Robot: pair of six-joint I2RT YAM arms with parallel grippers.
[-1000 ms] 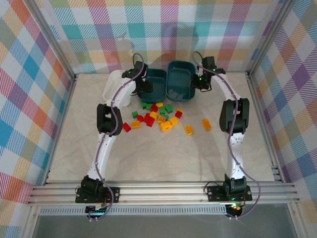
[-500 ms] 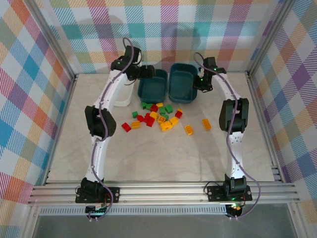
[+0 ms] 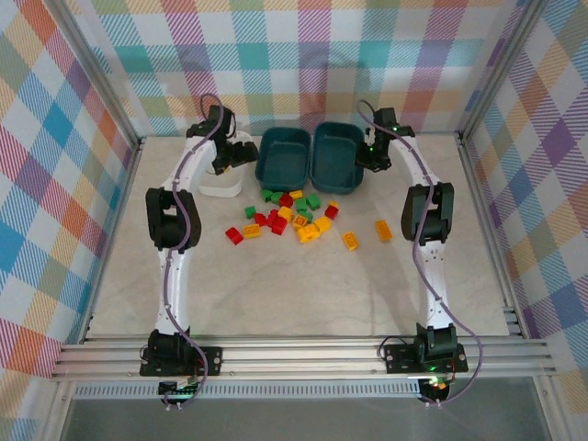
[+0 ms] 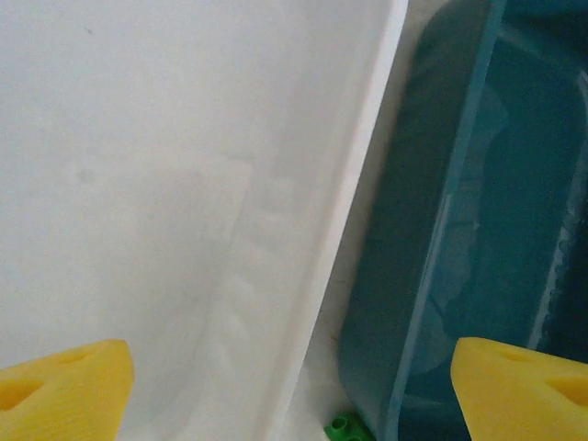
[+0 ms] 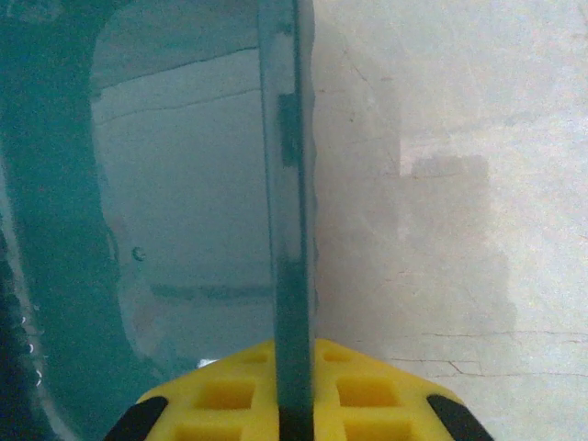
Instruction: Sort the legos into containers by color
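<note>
The white tub slants with a gap beside the teal tub. My grippers should set the white tub straight against the teal tub before they sort the legos.
Several green, red and yellow-orange legos lie in a loose pile at the table's middle, and the green legos all lie in front of the tubs. Across the back stand the containers: a white tub and two dark teal tubs. My left gripper hangs open over the white tub's right rim, beside the teal tub, with nothing held between its yellow fingertips. My right gripper is shut on the right teal tub's side wall.
Two yellow-orange bricks lie apart to the right of the pile. Plaid walls and metal rails enclose the table. Bare tabletop lies to the right of the gripped tub.
My left arm has swung left from the left teal tub to the white tub, and its jaws have opened wider. The right gripper has stayed on the right teal tub's wall.
</note>
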